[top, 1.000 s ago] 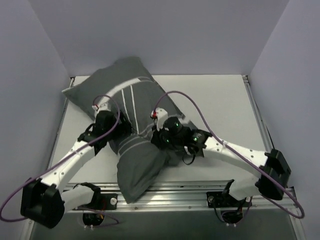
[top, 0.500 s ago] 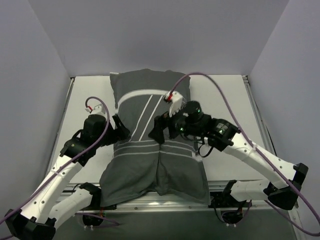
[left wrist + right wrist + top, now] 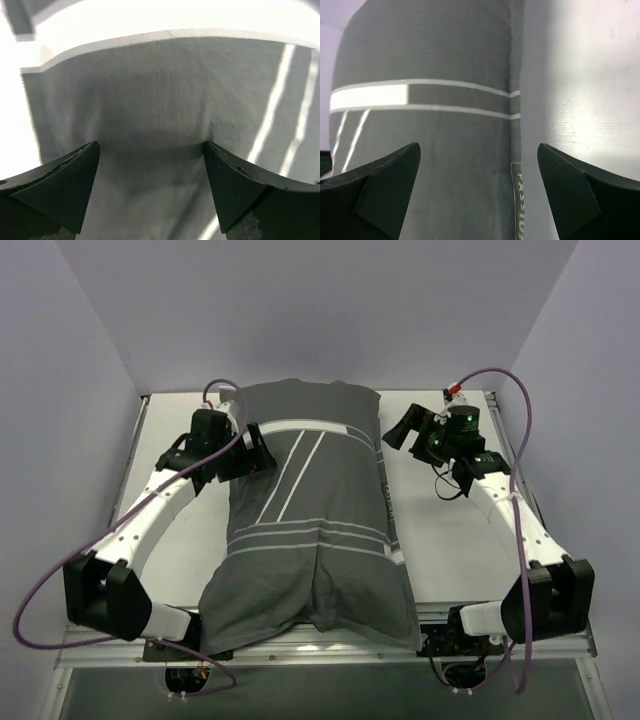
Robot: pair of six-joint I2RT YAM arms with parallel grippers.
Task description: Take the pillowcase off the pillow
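Observation:
The pillowcase's striped side (image 3: 318, 475) shows only closed, smooth cloth under my left gripper, so next my right gripper lifts the pillowcase's seam edge (image 3: 382, 468) and rolls the pillowcase over first.
The pillowcase (image 3: 320, 530), dark grey with white stripes, lies lengthwise on the white table (image 3: 450, 540), plump and filled; its near end hangs over the front rail. The pillow is hidden inside it. My left gripper (image 3: 250, 455) is open at the pillowcase's far left edge; in the left wrist view the left gripper (image 3: 152, 150) straddles smooth grey pillowcase (image 3: 160, 100) cloth. My right gripper (image 3: 398, 432) is open, just right of the far right corner. In the right wrist view the right gripper (image 3: 477, 150) holds nothing, with the pillowcase (image 3: 430, 140) seam and a lettered label (image 3: 517, 200) below it.
Pale walls close the table in at the back (image 3: 320, 310), left and right. A metal rail (image 3: 440, 615) runs along the front edge by the arm bases. Purple cables (image 3: 500, 380) loop over both arms. Bare tabletop (image 3: 580, 100) lies right of the pillowcase.
The right gripper let go of the pillowcase and swung to the back right. The left arm moved to the back. The bundle went from bunched and slanted to flat and lengthwise.

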